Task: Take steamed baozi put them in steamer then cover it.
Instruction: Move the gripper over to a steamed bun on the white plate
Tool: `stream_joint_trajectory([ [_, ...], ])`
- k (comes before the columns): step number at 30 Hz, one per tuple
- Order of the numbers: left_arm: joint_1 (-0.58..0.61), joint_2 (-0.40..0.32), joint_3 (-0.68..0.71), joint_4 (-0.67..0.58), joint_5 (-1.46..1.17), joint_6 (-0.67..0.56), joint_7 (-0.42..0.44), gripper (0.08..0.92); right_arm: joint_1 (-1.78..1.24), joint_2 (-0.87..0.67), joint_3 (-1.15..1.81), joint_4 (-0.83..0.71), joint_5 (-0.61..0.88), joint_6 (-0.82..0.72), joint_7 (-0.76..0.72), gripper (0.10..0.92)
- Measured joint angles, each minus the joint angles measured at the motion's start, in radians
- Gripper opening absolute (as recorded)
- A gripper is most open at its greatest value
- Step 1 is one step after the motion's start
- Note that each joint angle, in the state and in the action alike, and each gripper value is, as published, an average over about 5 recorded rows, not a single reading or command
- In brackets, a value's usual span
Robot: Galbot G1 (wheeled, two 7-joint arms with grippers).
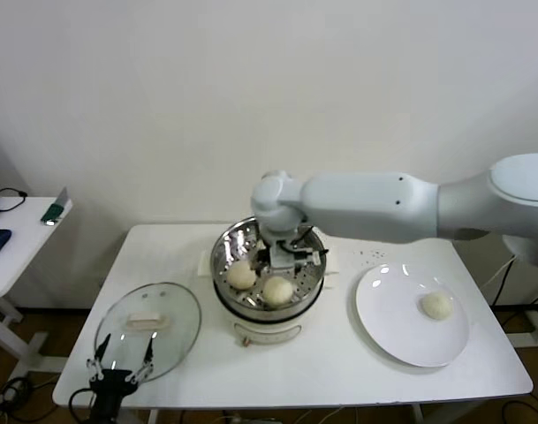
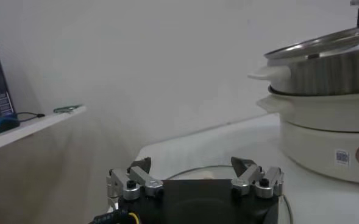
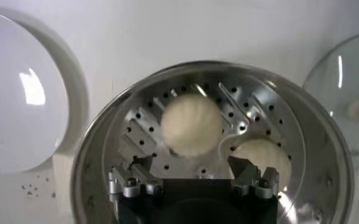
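Note:
The baozi on the white plate lies alone and my right gripper is open, so I should keep moving toward that baozi until my fingers grip it.
The steel steamer stands mid-table on its white base. Three baozi lie on its perforated tray, two side by side and one hidden under my right gripper; the first two also show in the right wrist view. A third baozi lies on the white plate. No fourth shows. My right gripper hangs open and empty over the tray, just above the buns. The glass cover lies flat on the table to the steamer's left. My left gripper is open and empty at the cover's near edge.
The table's front edge runs just below the cover and plate. A side table with small items stands at the far left. The steamer's side rises close by in the left wrist view. The wall is behind.

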Motion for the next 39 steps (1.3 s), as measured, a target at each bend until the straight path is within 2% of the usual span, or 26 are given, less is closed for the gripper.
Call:
stream_joint_trajectory([
  [6,-0.004,0.001,0.001,-0.013,0.0,0.005,0.0,0.823,0.064,-0.102,-0.028,-0.003,0.134,-0.151,0.068,0.823],
  [13,-0.004,-0.004,0.008,-0.034,0.008,0.005,0.0,0.823,0.093,-0.259,-0.031,0.03,0.302,-0.478,0.117,0.823],
  [17,0.003,-0.005,0.011,-0.044,0.011,0.004,0.001,0.823,0.07,-0.365,-0.01,0.06,0.349,-0.645,0.12,0.823],
  [21,0.008,-0.001,0.011,-0.054,0.013,0.006,0.001,0.823,0.001,-0.475,0.036,0.072,0.363,-0.747,0.107,0.823],
  [29,0.014,-0.004,0.011,-0.061,0.025,0.009,0.001,0.823,-0.207,-0.64,0.176,0.033,0.342,-0.788,0.053,0.823],
  [39,0.037,-0.018,0.007,-0.067,0.03,0.015,-0.002,0.823,-0.461,-0.7,0.357,-0.123,0.226,-0.703,-0.001,0.823],
])
